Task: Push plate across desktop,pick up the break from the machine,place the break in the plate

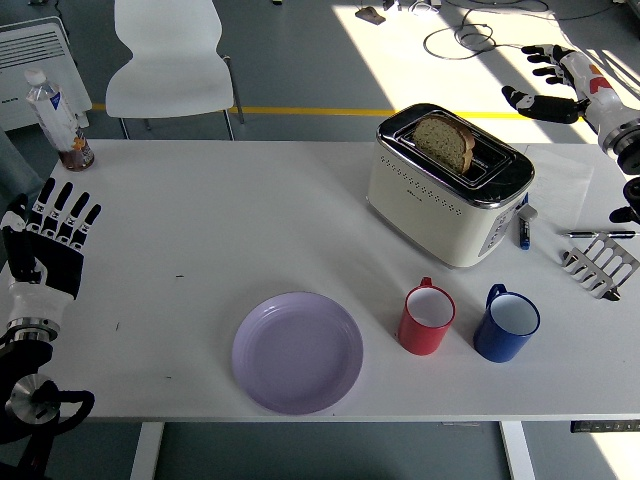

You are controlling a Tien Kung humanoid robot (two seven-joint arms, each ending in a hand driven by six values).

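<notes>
The slice of bread (445, 142) is standing well above the slot (468, 168). I expect it to slide out whole and leave the toaster in place when I lift.
A lilac plate (297, 351) lies near the table's front edge, left of centre. A cream toaster (449, 184) stands at the back right with a slice of bread (444, 143) upright in its slot. My left hand (50, 235) is raised at the table's left edge, fingers spread, far from the plate. My right hand (552, 82) hovers high at the upper right, fingers spread, up and to the right of the toaster, holding nothing.
A red mug (427, 319) and a blue mug (506, 324) stand right of the plate. A metal toast rack (601, 265) and pens (524, 229) lie at the right edge. A water bottle (60, 121) stands at the back left. A white chair (171, 62) is behind the table.
</notes>
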